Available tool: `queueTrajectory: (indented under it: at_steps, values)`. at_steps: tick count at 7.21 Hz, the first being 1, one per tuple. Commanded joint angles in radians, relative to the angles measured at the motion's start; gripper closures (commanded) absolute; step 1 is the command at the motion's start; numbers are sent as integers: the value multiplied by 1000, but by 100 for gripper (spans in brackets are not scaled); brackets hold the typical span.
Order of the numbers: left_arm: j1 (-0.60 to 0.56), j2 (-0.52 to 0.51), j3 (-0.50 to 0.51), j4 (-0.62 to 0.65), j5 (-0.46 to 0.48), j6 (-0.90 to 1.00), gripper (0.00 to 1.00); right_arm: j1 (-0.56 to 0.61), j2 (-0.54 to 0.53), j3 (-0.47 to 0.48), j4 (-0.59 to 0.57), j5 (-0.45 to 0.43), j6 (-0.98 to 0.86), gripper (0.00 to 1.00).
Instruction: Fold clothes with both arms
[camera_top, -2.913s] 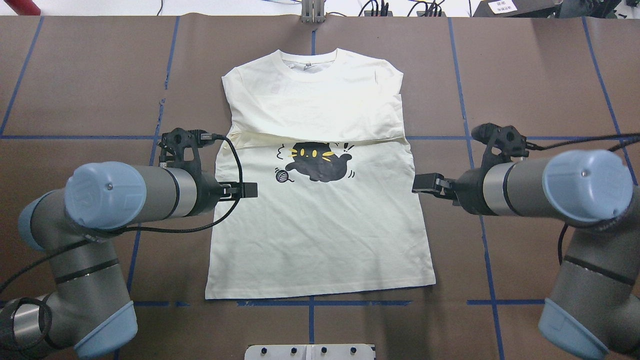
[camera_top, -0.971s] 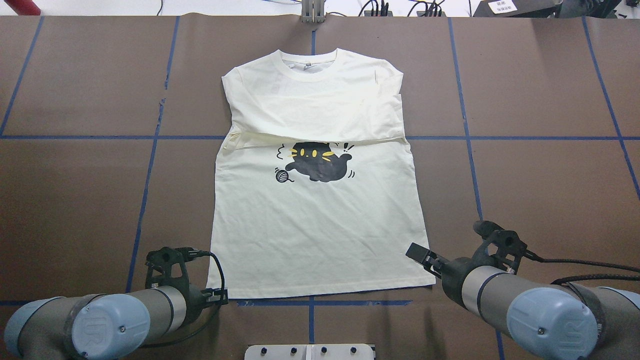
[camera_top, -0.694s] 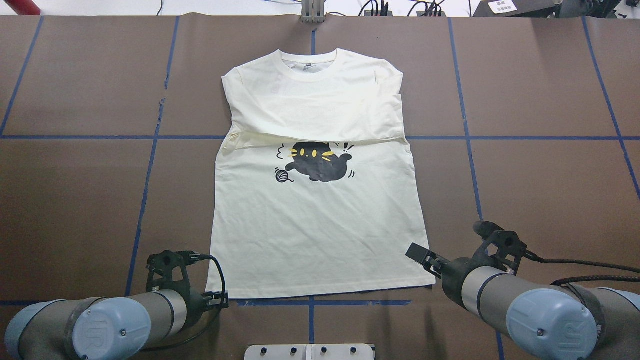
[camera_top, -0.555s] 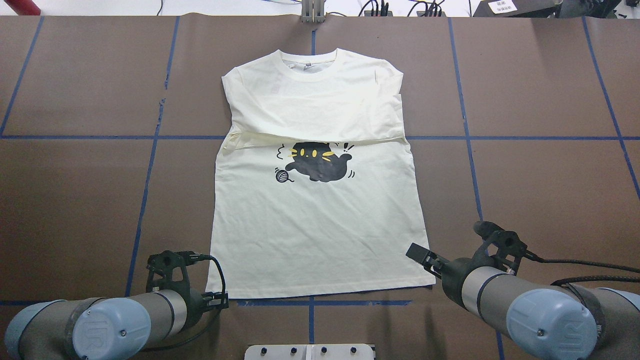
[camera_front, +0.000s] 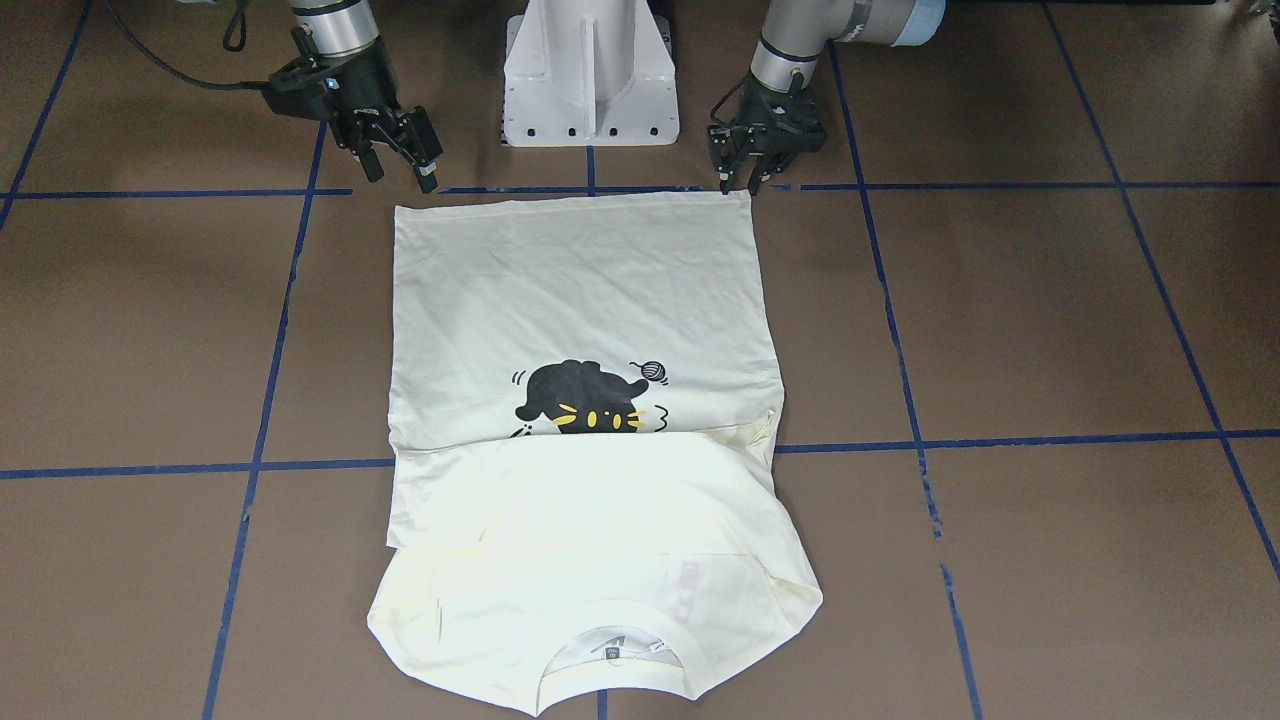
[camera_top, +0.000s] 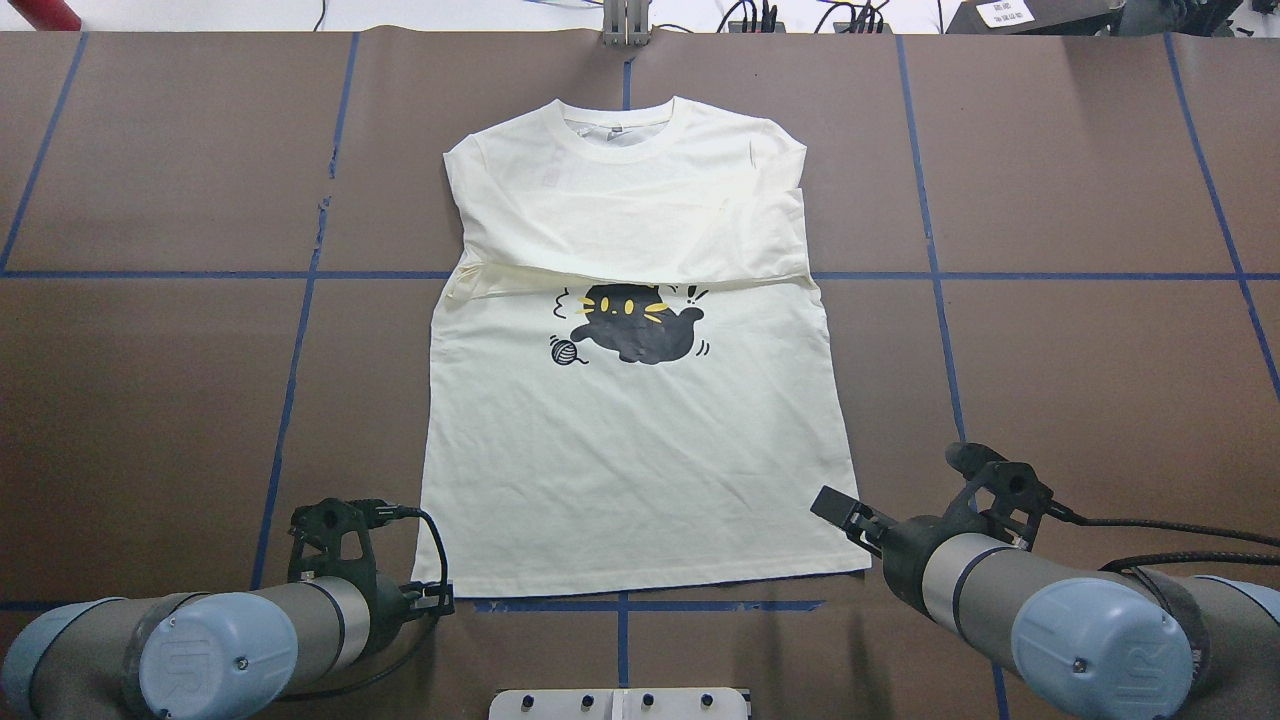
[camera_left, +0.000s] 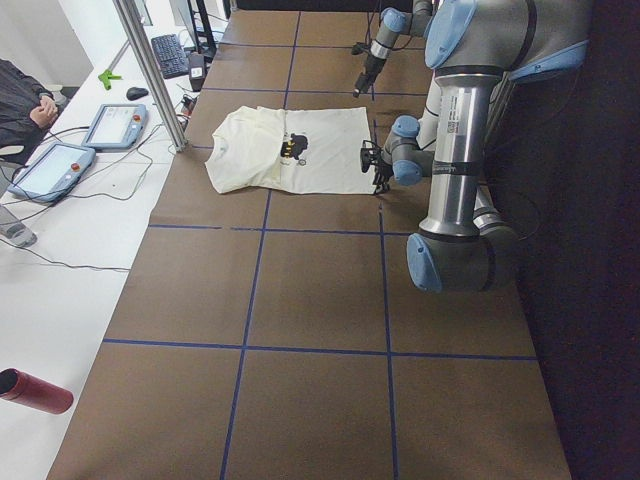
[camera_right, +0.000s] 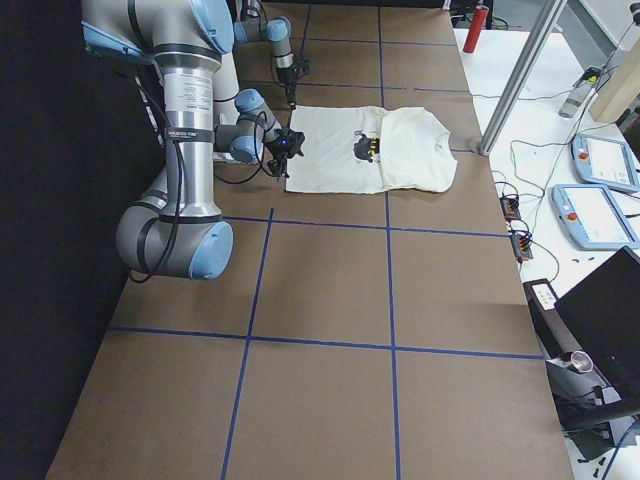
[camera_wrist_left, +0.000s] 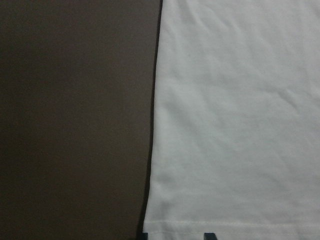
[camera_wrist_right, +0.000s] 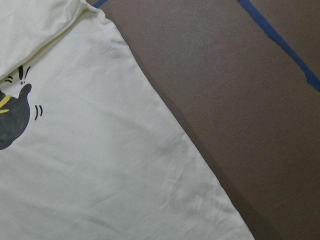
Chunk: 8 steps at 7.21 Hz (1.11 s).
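I expect the whole cream T-shirt (camera_front: 578, 288) to slide along and keep its folds when I pull its hem, because both sleeves (camera_front: 588, 492) lie flat across its chest.
The clothes are one cream T-shirt (camera_top: 640, 450) lying flat with its collar far from me and the hem near me. A fold of the chest cloth covers the top of the black cat print (camera_top: 630, 325). My left gripper (camera_top: 440, 598) stands open at the hem's left corner, just off the cloth; in the front-facing view this left gripper (camera_front: 752, 182) points down at that corner. My right gripper (camera_top: 832, 505) hangs open near the right side edge, a little above the hem's right corner. The left wrist view shows the shirt's side edge and hem (camera_wrist_left: 240, 120). Neither gripper holds cloth.
The white pedestal base (camera_front: 590, 70) stands between the arms, right behind the hem. Blue tape lines (camera_top: 290, 400) grid the brown table. Off the table's far side are a metal post (camera_left: 150, 70), teach pendants (camera_left: 115, 125), a red bottle (camera_left: 35, 392) and a seated person's arm (camera_left: 20, 100).
Since 2.9 s ago both arms have drawn back from the shirt's mid-sides to the hem corners near me. Over the last second they have barely shifted; the shirt has not moved.
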<state>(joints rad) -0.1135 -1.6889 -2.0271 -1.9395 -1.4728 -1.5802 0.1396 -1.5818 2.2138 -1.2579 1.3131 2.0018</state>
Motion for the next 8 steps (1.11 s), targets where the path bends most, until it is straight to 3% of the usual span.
queueTrajectory:
  at_steps: [1, 3, 4, 7, 8]
  values:
    - [2, 14, -1, 5, -1, 2, 52, 0, 0, -2, 0, 0, 0, 1]
    - [3, 9, -1, 5, -3, 2, 53, -2, 0, -2, 0, -2, 0, 1]
    - [5, 3, 1, 5, -3, 0, 66, 0, 0, -2, 0, -6, 0, 1]
    - [11, -5, 2, 4, -9, 0, 66, 0, 0, -2, 0, -8, 0, 1]
    - [12, -5, 2, 2, -9, 0, 75, 0, 0, -2, 0, -6, -2, 1]
